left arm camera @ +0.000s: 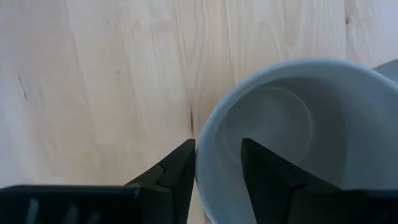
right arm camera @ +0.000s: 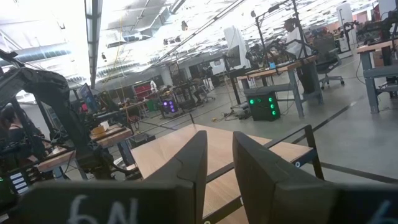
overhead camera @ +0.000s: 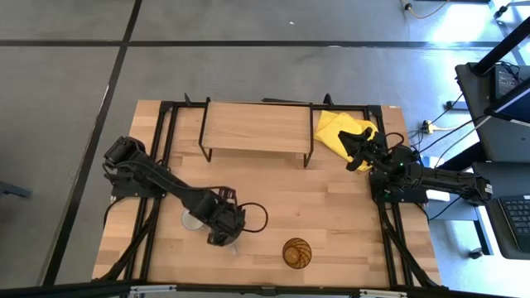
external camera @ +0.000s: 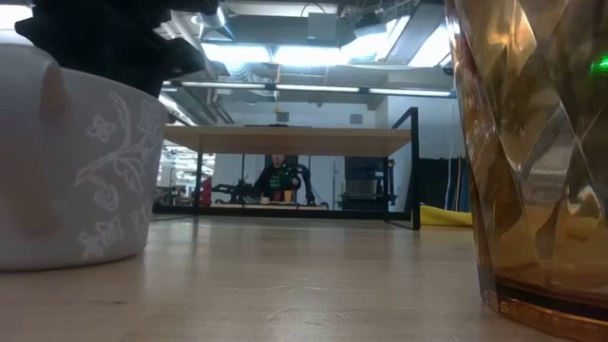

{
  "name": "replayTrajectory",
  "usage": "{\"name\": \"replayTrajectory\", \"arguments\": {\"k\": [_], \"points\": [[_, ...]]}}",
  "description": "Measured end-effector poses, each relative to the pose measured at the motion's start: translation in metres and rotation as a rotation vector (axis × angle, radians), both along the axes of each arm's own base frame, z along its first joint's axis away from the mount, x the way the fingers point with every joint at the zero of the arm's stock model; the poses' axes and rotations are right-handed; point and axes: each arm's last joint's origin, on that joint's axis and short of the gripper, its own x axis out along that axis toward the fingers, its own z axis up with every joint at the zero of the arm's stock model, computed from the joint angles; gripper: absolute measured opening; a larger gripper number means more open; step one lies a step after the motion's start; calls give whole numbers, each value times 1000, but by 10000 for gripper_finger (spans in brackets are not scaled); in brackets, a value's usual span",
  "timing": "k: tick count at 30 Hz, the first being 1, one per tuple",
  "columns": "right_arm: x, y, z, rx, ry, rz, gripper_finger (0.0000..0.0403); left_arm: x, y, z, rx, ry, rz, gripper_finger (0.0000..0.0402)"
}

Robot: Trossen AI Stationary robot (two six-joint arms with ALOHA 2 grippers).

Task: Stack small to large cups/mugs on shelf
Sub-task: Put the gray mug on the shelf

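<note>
My left gripper's fingers straddle just one side of the gray mug's rim [left arm camera: 200, 158], so the gray mug will hang slightly tilted when I lift it.
A gray mug [left arm camera: 292, 124] with a raised flower pattern [external camera: 76, 171] stands upright on the wooden table, near its front edge. My left gripper [left arm camera: 217, 162] is open and points down over it, one finger inside the mug and one outside. The amber ribbed tumbler [overhead camera: 297, 252] stands upright to the mug's right and fills the right of the low view [external camera: 532, 152]. The shelf [overhead camera: 257, 128] stands on thin black legs at the table's far side. My right gripper [right arm camera: 219, 155] rests at the table's right edge, slightly open, with nothing between its fingers. My left gripper comes from above and stands astride the mug's rim [left arm camera: 208, 155]. One finger [left arm camera: 267, 174] is inside the hollow and the other [left arm camera: 177, 168] is outside the wall. Whether either finger touches the wall I cannot tell. The mug stands with its base on the table.
A pale round vessel [overhead camera: 192, 220] shows partly under the left arm. A yellow cloth [overhead camera: 339, 132] lies at the back right beside the shelf. Black frame rails run along both sides of the table. Bare wood lies between the shelf and the tumbler.
</note>
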Motion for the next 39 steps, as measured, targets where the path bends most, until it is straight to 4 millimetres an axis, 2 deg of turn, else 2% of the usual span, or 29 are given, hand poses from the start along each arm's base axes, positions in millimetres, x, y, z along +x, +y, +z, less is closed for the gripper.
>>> {"name": "replayTrajectory", "arguments": {"k": [9, 14, 30, 35, 39], "points": [[0, 0, 0, 1, 0, 0, 78, -1, -2, 0, -2, 2, -7, 46], [0, 0, 0, 1, -1, 0, 78, 1, 1, 1, -71, 28, -3, 11], [0, 0, 0, 1, 0, 0, 78, 6, 13, 2, -110, 70, 26, 8], [0, 0, 0, 1, 0, 0, 78, 9, 20, 19, -69, 94, 24, 2], [0, 0, 0, 0, 0, 0, 78, 17, 27, 43, -84, 72, 33, 2]]}}
